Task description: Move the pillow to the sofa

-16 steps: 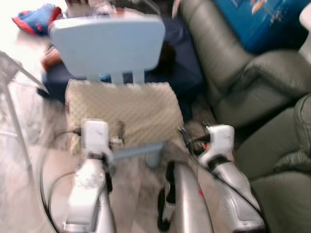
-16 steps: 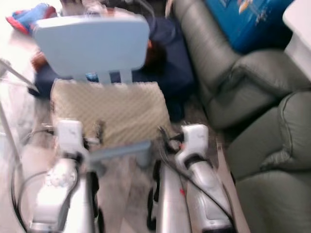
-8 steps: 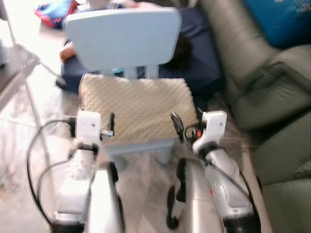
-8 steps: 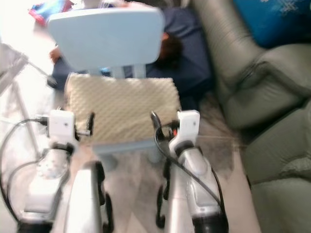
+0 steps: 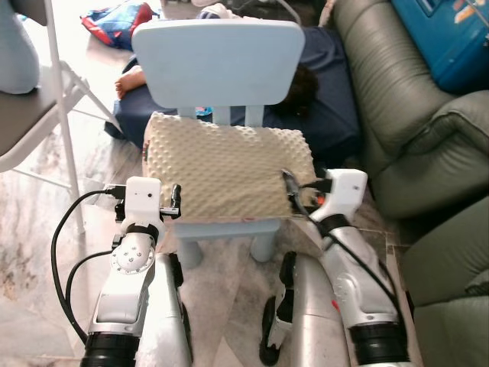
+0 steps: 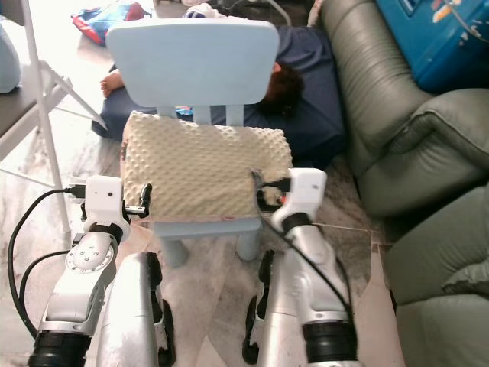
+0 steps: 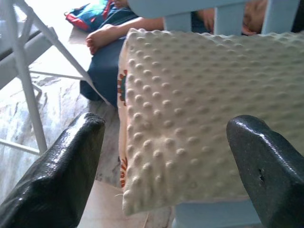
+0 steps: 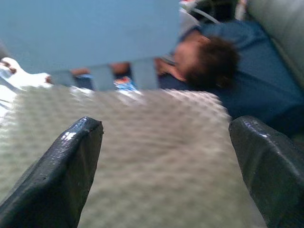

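Note:
I expect the pillow to bunch into pleats and crease across its middle when I lift it, because the pillow's cover puckers [image 7: 166, 164] near its front corner.
A cream, bumpy pillow [image 5: 229, 172] lies on the seat of a small light-blue chair [image 5: 218, 65] right in front of me. My left gripper [image 5: 175, 200] is open at the pillow's front left corner, and in the left wrist view the left gripper [image 7: 166, 124] spans that corner of the pillow [image 7: 199, 109]. My right gripper [image 5: 293, 189] is open at the pillow's front right corner, its fingers wide either side of the pillow [image 8: 142, 156] in the right wrist view. The grey-green sofa [image 5: 405, 122] stands to the right.
A person lies on a dark blue [image 5: 328, 92] mattress behind the chair, one foot [image 5: 130, 76] showing. A folding chair [image 5: 53, 99] stands at the left. A blue case [image 5: 451, 38] rests on the sofa. A second sofa seat [image 5: 451, 260] is near right.
The view has shifted and sharpened as I closed in on the chair. Both grippers now reach the pillow's front corners, the right one slightly lower than before.

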Controlling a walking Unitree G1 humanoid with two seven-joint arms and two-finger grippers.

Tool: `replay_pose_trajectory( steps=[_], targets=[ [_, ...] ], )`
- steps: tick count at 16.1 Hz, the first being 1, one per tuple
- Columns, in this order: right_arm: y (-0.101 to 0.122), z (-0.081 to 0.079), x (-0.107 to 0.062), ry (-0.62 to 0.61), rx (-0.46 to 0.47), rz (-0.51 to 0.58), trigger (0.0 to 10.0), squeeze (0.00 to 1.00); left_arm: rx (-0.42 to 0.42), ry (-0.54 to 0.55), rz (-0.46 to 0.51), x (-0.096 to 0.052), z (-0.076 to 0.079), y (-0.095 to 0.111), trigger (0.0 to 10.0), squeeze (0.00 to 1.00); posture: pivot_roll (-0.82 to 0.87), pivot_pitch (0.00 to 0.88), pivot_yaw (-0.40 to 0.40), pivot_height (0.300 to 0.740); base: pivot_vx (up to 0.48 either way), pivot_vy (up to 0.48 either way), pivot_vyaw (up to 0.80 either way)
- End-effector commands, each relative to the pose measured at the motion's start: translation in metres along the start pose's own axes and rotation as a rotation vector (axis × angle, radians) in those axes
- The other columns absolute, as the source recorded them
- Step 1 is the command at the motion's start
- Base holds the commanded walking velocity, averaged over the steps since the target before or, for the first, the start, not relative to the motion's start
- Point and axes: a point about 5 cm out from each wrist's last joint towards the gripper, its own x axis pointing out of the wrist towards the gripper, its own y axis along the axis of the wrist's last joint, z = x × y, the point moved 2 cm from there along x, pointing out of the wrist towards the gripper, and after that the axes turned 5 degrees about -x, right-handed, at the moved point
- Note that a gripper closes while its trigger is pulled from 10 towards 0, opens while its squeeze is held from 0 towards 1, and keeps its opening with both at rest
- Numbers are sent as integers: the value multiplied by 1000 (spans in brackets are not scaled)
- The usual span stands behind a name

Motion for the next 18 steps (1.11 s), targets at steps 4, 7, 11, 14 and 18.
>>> replay_pose_trajectory(
  steps=[4, 7, 11, 14, 18],
  targets=[
    [-11, -2, -5, -22, 30, -21, 10000, 0, -6, 46, 12, 4, -14, 4, 10000, 0, 50, 241, -67, 515, 0, 0, 0],
    [-23, -6, -10, -1, 23, -52, 10000, 0, 30, 69, 16, 6, -17, 2, 10000, 0, 51, 259, -66, 480, 0, 0, 0],
    [-19, -10, -1, 87, 2, -61, 10000, 0, 20, 107, 42, 10, -21, 8, 10000, 0, 61, 271, -79, 475, 0, 0, 0],
    [-12, -8, 4, 81, 4, -33, 10000, 0, 14, 83, 50, 13, -25, 11, 10000, 0, 55, 296, -63, 475, 0, 0, 0],
    [-10, -12, 3, 107, -29, -9, 10000, 1000, 33, 119, 25, 15, -30, 5, 10000, 1000, 46, 319, -58, 475, 0, 0, 0]
  ],
)
